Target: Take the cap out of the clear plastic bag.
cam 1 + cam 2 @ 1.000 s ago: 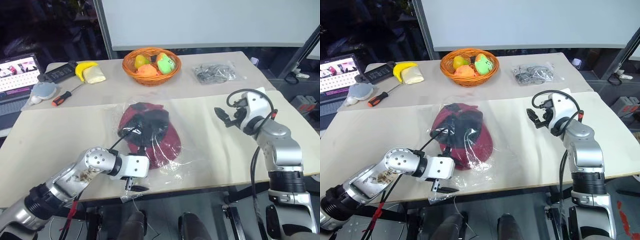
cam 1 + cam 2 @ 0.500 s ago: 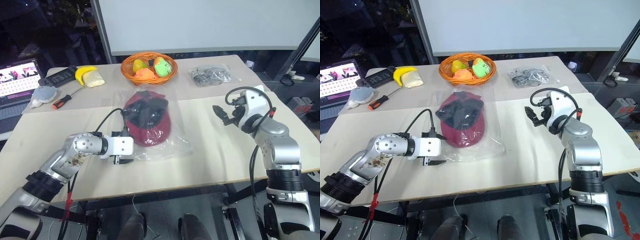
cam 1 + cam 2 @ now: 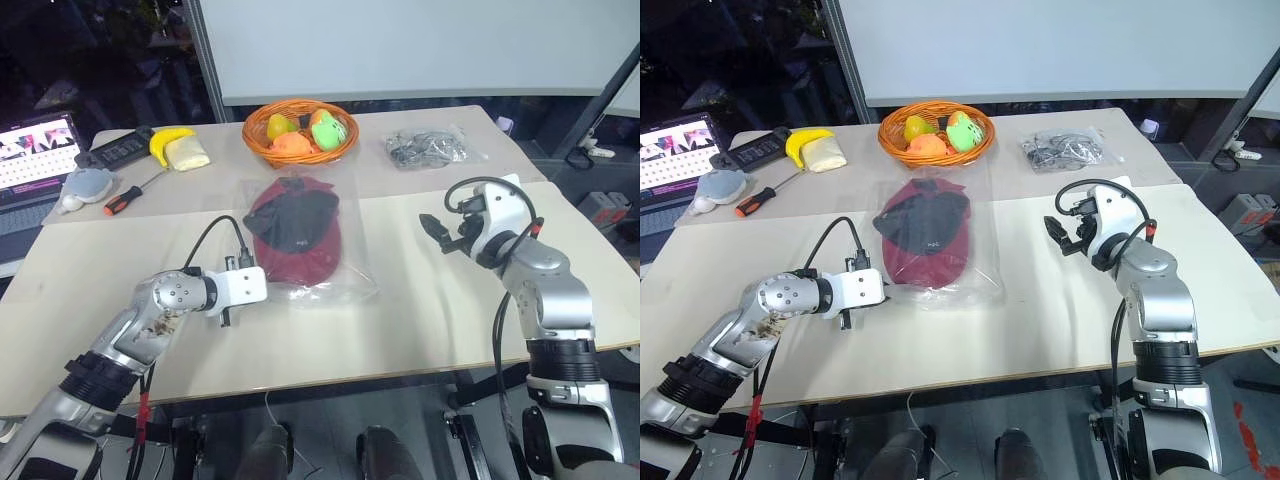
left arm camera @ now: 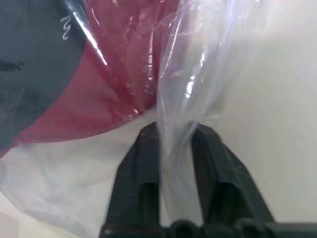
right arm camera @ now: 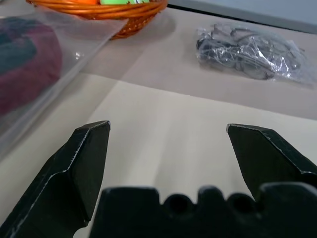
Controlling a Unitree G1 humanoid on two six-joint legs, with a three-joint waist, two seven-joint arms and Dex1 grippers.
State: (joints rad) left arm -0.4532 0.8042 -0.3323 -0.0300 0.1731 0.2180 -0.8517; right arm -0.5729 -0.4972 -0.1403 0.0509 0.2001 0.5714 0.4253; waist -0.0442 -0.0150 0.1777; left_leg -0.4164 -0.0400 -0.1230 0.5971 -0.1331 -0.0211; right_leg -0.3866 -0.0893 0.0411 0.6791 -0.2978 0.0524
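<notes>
The bag's opening (image 3: 328, 291) is lying flat past the cap's near edge, so my left gripper needs to raise the opening's fold up over the cap (image 3: 300, 225) before my right gripper reaches in.
The dark red cap (image 3: 296, 236) lies inside the clear plastic bag (image 3: 352, 284) in the middle of the table, its black lining up. My left gripper (image 4: 176, 131) is at the bag's near left corner, shut on a bunched fold of the plastic; the cap's red brim (image 4: 124, 74) lies just beyond its fingertips. In the left eye view this gripper (image 3: 258, 292) rests low on the table beside the bag. My right gripper (image 3: 440, 232) hovers to the right of the bag, apart from it, open wide and holding nothing, as the right wrist view (image 5: 168, 130) shows.
An orange basket (image 3: 300, 150) of fruit stands behind the bag. A small clear bag of grey items (image 3: 428, 146) lies at the back right. A banana (image 3: 166, 138), a remote (image 3: 118, 146), a screwdriver (image 3: 128, 194) and a laptop (image 3: 34, 152) are at the back left.
My left gripper came up from the table's front edge to the bag's near left corner and shut on the plastic. Bag and cap now lie farther from the front edge. The right arm stayed still.
</notes>
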